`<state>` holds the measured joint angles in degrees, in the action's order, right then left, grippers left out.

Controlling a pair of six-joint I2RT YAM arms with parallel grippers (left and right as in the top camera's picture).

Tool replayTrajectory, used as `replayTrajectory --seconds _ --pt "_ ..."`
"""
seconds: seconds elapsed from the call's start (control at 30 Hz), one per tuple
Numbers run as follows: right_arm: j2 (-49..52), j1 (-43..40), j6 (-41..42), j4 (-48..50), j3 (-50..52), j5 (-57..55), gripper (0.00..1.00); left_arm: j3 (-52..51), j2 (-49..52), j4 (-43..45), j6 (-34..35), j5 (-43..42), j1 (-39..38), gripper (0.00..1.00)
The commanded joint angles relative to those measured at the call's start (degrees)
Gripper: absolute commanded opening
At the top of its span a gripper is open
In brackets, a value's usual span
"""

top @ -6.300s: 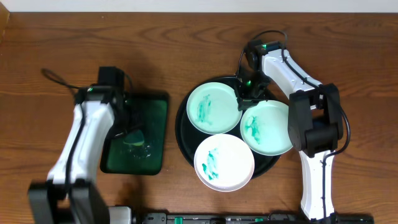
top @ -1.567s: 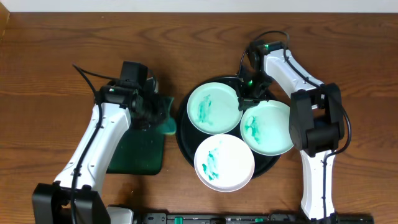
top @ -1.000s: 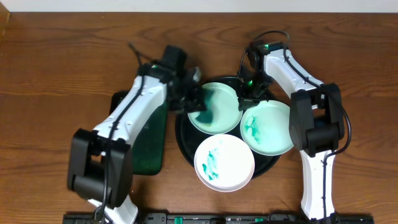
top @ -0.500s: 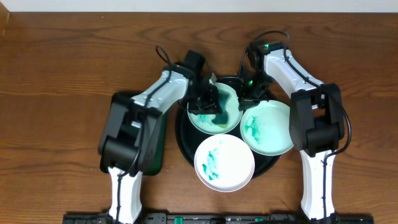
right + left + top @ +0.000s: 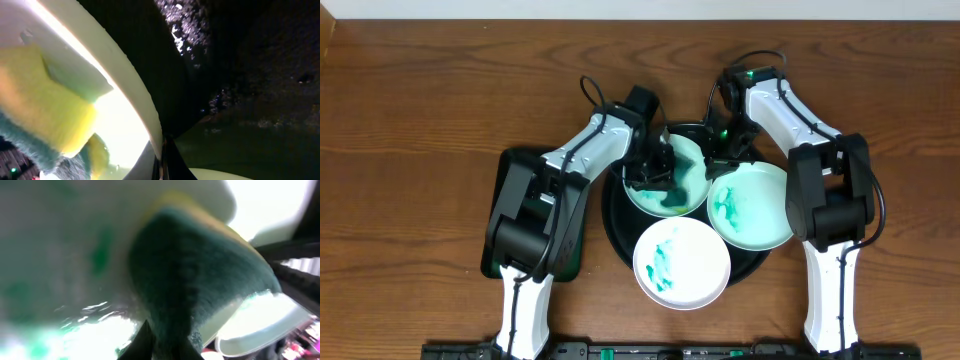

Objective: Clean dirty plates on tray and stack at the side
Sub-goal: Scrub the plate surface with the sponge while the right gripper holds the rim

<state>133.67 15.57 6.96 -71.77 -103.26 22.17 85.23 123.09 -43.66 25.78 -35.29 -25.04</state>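
I should sweep the sponge back over the plate's smeared side toward the plate's rim with my left gripper, because teal smears are on the plate next to the sponge.
The glossy black tray holds three pale plates. My left gripper is shut on a green-and-yellow sponge and presses it onto the back-left plate. In the left wrist view the sponge fills the middle, against the smeared plate. My right gripper is shut on that plate's right rim, which shows in the right wrist view next to the sponge. The right plate and front plate carry teal smears.
A dark green rectangular tray lies left of the black tray, mostly hidden under my left arm. Bare wooden table spreads to the left and behind. The right arm's base stands at the front right.
My left arm has carried the sponge from the green tray across to the back-left plate and has slid it a little further right over it. The right gripper has stayed on the rim.
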Motion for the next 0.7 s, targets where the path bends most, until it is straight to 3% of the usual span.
replayTrajectory --seconds 0.0,0.27,0.67 --pt "1.0 -0.3 -0.8 -0.4 0.7 -2.2 0.01 -1.4 1.7 -3.8 0.9 18.1 0.7 0.07" --pt "1.0 -0.5 -0.3 -0.5 0.7 -2.3 0.01 1.5 1.6 -8.7 3.3 30.7 0.6 0.07" --pt "1.0 -2.3 -0.2 -1.2 0.7 -2.2 0.01 8.6 1.6 -11.8 5.0 43.2 0.4 0.07"
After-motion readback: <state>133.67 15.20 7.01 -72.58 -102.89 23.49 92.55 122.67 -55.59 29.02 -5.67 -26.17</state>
